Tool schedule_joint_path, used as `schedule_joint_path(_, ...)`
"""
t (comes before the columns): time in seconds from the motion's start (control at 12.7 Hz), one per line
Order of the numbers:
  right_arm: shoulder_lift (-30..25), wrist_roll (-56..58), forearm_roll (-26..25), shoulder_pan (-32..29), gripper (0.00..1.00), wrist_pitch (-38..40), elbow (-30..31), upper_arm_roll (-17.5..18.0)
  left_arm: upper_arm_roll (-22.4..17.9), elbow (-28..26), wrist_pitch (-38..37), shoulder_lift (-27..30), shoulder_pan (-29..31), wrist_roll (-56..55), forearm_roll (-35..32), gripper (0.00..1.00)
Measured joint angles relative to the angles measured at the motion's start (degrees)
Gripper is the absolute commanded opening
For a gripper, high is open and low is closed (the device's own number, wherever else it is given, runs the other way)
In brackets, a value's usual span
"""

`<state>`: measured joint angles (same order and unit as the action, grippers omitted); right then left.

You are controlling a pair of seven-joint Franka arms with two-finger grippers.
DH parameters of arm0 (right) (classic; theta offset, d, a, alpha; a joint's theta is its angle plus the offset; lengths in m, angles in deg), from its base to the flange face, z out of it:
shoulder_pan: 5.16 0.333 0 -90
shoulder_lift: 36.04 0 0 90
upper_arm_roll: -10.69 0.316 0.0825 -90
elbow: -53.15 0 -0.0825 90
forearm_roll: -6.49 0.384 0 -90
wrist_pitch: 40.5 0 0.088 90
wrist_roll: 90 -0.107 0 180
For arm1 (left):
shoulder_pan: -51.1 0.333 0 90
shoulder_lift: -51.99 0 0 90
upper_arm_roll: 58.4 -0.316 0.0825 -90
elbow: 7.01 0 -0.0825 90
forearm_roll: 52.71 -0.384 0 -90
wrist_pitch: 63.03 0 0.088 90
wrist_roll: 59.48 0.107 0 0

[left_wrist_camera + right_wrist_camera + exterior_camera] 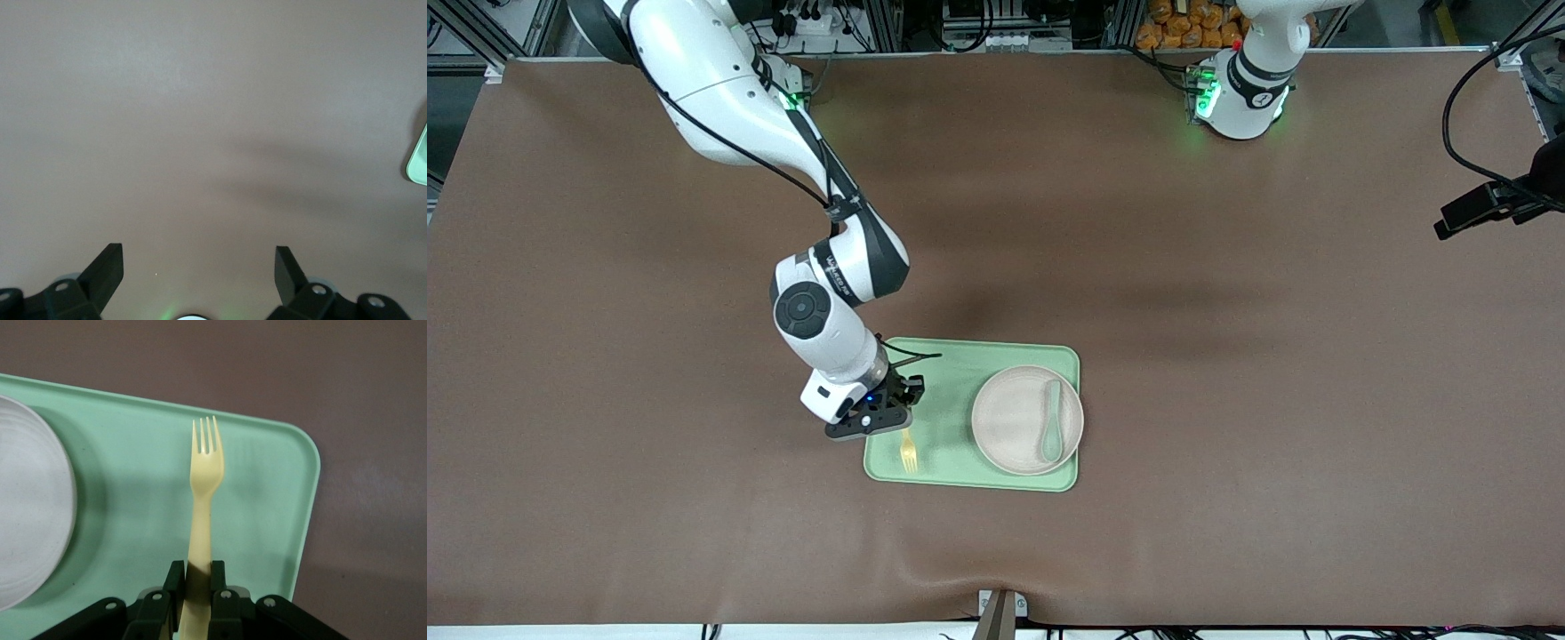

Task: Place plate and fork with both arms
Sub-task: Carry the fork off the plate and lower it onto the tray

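My right gripper is lowering the fork with the fork's teeth (909,460) clear of the plate, over the tray's open strip (891,452). It should keep lowering the fork and let go of it there.
The pale-yellow fork (908,451) lies over the light-green tray (947,418) at the end toward the right arm. My right gripper (889,413) is shut on the fork's handle; in the right wrist view its fingers clamp the fork (204,493) with the tines pointing away over the tray (267,487). The off-white plate (1027,420) sits on the tray's other end, also in the right wrist view (27,513). My left gripper (199,267) is open and empty, high over bare table; in the front view only the left arm's base (1240,89) and black end show.
A grey-green spoon (1052,427) lies in the plate. The brown table mat (1227,356) spreads all around the tray. A black camera mount (1494,203) juts in at the left arm's end. A corner of the tray (420,157) shows in the left wrist view.
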<state>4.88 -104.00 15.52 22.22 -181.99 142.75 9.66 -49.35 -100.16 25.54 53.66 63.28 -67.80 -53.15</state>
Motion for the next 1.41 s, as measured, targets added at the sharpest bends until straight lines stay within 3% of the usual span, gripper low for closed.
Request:
schedule_joint_path(0.47, -0.5, -14.7, 0.8, 0.2, 0.00, -0.6, 2.9, 0.6, 0.1, -0.1, 2.6, -0.1, -0.1, 0.0, 0.0, 1.00)
schedule_joint_path(1.26, 1.4, -15.5, 0.9, 0.4, 0.00, -6.0, 4.8, 0.7, 1.5, -0.2, 3.3, -0.4, -0.3, 0.0, 0.0, 1.00)
schedule_joint_path(1.33, 1.7, -15.5, 0.9, 0.4, 0.26, -6.0, 4.8, 0.7, 1.7, -0.2, 3.3, -0.4, -0.3, 0.0, 0.0, 1.00)
schedule_joint_path(1.41, 2.0, -15.5, 0.9, 0.4, 0.82, -6.0, 4.8, 0.7, 1.7, -0.2, 3.3, -0.4, -0.3, 0.0, 0.0, 1.00)
